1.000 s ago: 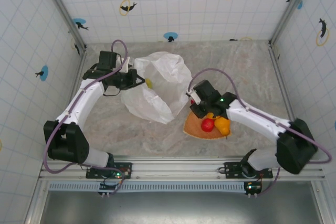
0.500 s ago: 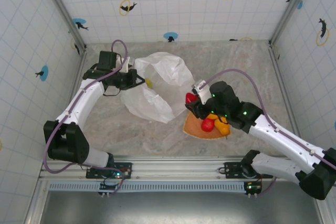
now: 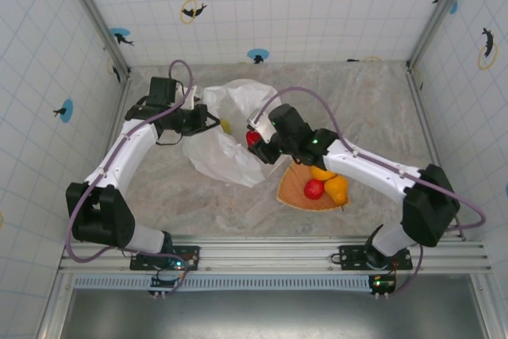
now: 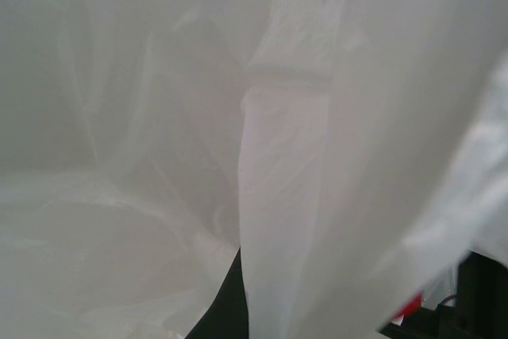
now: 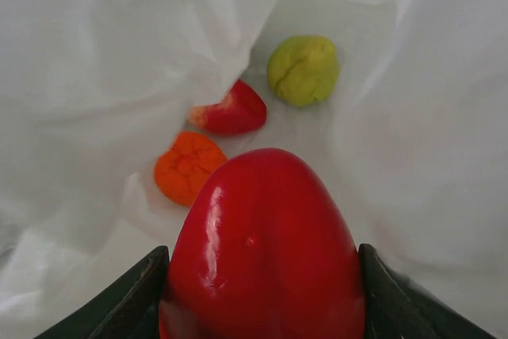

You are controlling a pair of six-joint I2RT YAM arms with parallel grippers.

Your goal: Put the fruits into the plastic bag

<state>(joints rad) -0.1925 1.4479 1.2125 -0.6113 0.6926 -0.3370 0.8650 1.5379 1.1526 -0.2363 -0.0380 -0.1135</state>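
Observation:
The plastic bag's opening is clear ahead of the glossy red fruit (image 3: 252, 138), so my right gripper should keep going toward the orange fruit inside (image 5: 189, 168) and let go there.
The plastic bag (image 3: 238, 129) lies crumpled white left of centre, its mouth facing right. My left gripper (image 3: 208, 122) is shut on the bag's left edge; in the left wrist view the bag's film (image 4: 286, 156) hangs right in front of the lens. At the bag's mouth, my right gripper (image 3: 255, 139) is shut on a glossy red fruit (image 5: 262, 252), pressed between both fingers (image 5: 135, 299). Inside the bag (image 5: 95, 53) lie a green fruit (image 5: 302, 70), a red-and-peach fruit (image 5: 232, 110) and an orange fruit (image 5: 187, 167).
A flat orange fan-shaped tray (image 3: 295, 190) sits right of the bag, carrying a red fruit (image 3: 314, 189), an orange-yellow one (image 3: 336, 188) and a yellow one (image 3: 321, 173). Tiled walls enclose the table on three sides.
My right gripper has carried the red fruit from above the tray leftward to the bag's mouth. The left arm has held still on the bag.

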